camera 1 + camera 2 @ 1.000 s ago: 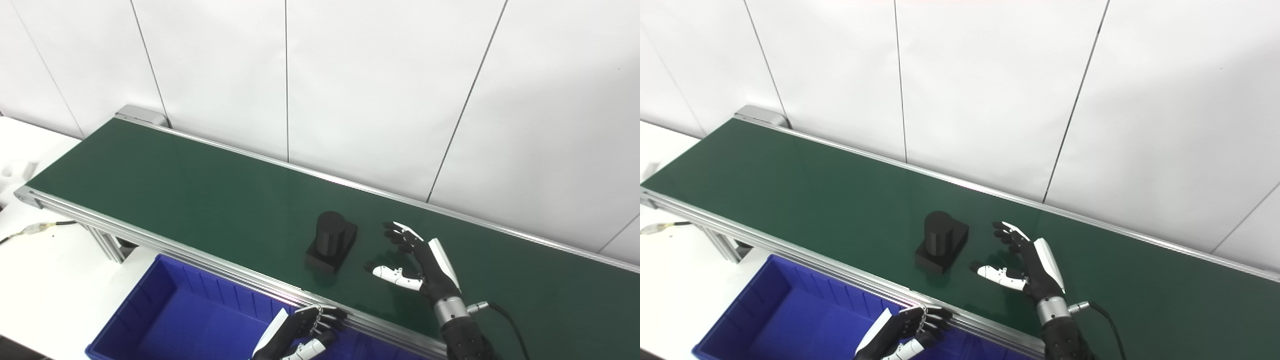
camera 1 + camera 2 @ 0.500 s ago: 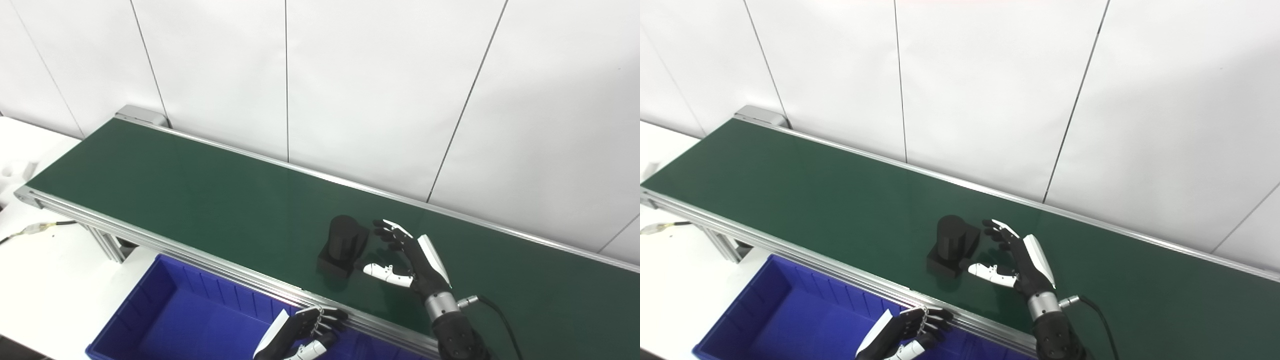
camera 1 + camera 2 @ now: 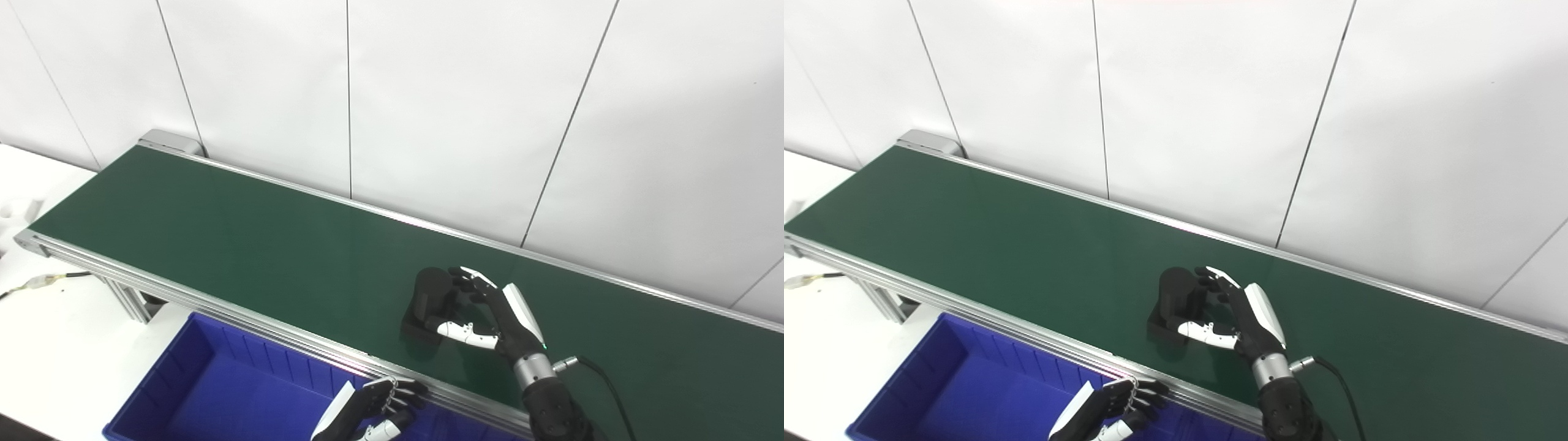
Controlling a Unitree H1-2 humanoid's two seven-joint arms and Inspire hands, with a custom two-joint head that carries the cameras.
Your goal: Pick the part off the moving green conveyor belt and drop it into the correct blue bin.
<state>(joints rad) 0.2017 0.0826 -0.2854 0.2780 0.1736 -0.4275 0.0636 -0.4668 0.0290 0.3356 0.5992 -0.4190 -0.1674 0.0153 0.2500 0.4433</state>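
Observation:
My gripper will raise the square base (image 3: 419,332) too when it lifts the black cylinder (image 3: 433,288), since the cylinder runs into its base in one unbroken shape.
A black part (image 3: 429,294), an upright cylinder on a square base, rests on the green conveyor belt (image 3: 245,245) right of its middle. My right hand (image 3: 496,315) hovers just above the belt against the part's right side. It is open: its fingers (image 3: 467,283) touch the far side of the cylinder and the white thumb reaches across the near side of the base. My left hand (image 3: 367,413) hangs low at the bottom edge over the blue bin (image 3: 202,392), fingers curled and holding nothing.
The belt's aluminium rail (image 3: 184,294) runs between belt and bin. A white table with a cable (image 3: 43,280) lies to the left. White wall panels stand close behind the belt. A black cable (image 3: 603,380) trails from my right wrist.
The part has ridden the belt rightward into my right hand, which edged left to meet it; the gap between them has closed. The left hand has stayed put.

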